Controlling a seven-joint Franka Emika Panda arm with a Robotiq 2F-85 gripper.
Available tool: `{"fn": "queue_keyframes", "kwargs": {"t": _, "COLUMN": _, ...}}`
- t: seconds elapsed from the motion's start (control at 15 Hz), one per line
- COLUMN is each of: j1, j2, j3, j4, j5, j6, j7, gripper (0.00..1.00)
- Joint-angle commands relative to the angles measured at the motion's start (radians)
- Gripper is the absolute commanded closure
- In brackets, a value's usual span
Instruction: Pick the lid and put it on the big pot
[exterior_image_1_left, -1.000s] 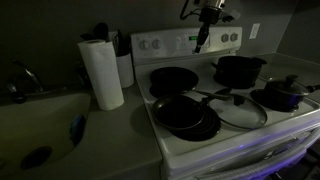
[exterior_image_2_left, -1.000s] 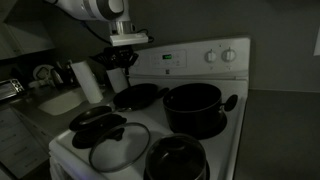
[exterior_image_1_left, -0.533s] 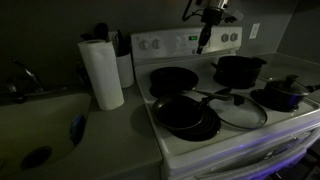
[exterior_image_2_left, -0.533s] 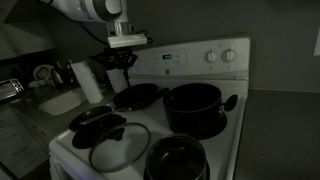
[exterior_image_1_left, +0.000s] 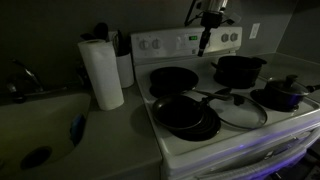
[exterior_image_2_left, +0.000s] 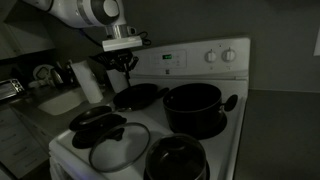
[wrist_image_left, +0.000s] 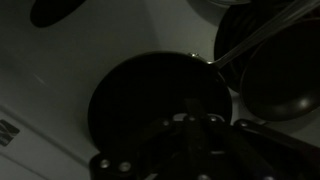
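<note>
The robot's gripper has clear air from the rear frying pan (exterior_image_1_left: 173, 78) to the glass lid (exterior_image_1_left: 242, 112), so it should keep going until it opens above the lid.
The glass lid (exterior_image_1_left: 238, 112) lies flat on the stove's front, between a frying pan and the small pot; it also shows in an exterior view (exterior_image_2_left: 120, 146). The big pot (exterior_image_1_left: 240, 68) stands open on a rear burner, also seen in an exterior view (exterior_image_2_left: 193, 106). My gripper (exterior_image_1_left: 203, 46) (exterior_image_2_left: 128, 68) hangs in the air above the rear frying pan, far from the lid and holding nothing. The wrist view is very dark: the gripper (wrist_image_left: 196, 128) is over that pan (wrist_image_left: 150, 100), and its jaws are unreadable.
A rear frying pan (exterior_image_1_left: 173, 80) and a front frying pan (exterior_image_1_left: 186, 116) fill the stove's other side. A small lidded pot (exterior_image_1_left: 280, 95) (exterior_image_2_left: 176, 160) stands beside the lid. A paper towel roll (exterior_image_1_left: 101, 72) and a sink (exterior_image_1_left: 40, 125) are next to the stove.
The gripper has shifted slightly and turned a little above the rear of the stove. The lid and the pots have not moved.
</note>
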Motion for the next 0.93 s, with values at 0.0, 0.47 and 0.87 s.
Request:
{"fn": "queue_keyframes", "kwargs": {"t": 0.0, "j1": 0.006, "j2": -0.096, "j3": 0.019, "j4": -0.096, "j5": -0.015, "j6": -0.113, "j7": 0.174, "gripper": 1.00}}
{"fn": "queue_keyframes", "kwargs": {"t": 0.47, "j1": 0.023, "j2": -0.249, "j3": 0.031, "j4": -0.228, "j5": 0.012, "j6": -0.469, "j7": 0.341, "gripper": 1.00}}
{"fn": "queue_keyframes", "kwargs": {"t": 0.87, "j1": 0.015, "j2": -0.399, "j3": 0.004, "j4": -0.396, "j5": -0.027, "j6": -0.485, "j7": 0.327, "gripper": 0.60}}
